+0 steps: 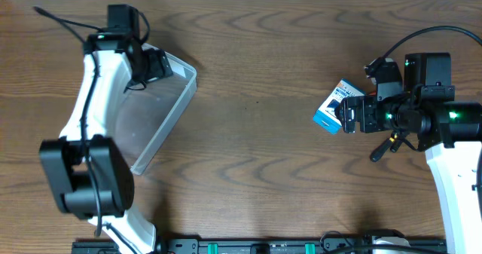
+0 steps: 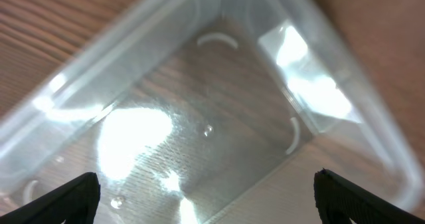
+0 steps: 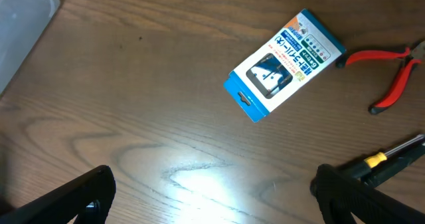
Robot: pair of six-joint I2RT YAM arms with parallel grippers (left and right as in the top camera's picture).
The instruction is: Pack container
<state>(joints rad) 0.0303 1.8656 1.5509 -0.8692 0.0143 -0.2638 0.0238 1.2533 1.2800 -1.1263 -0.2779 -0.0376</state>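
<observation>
Next, I turn the plastic container (image 1: 153,117) crosswise with my left gripper and push it into the open middle (image 1: 248,123), because it lies at a slant, far from the blue-and-white box.
The clear plastic container (image 1: 162,111) lies at the left of the table, and its inside shows no items in the left wrist view (image 2: 212,111). My left gripper (image 1: 154,67) hovers over its far end, open, with nothing between the fingers (image 2: 206,201). My right gripper (image 1: 349,112) is open and empty above bare table (image 3: 212,197), next to a small blue-and-white box (image 1: 330,107) (image 3: 284,64). Red-handled pliers (image 3: 385,71) and a black screwdriver with a yellow band (image 3: 392,161) lie to the right of the box.
A corner of the container shows at the top left of the right wrist view (image 3: 20,31). The screwdriver's handle sticks out under the right arm in the overhead view (image 1: 382,148). Dark equipment runs along the table's front edge (image 1: 263,246).
</observation>
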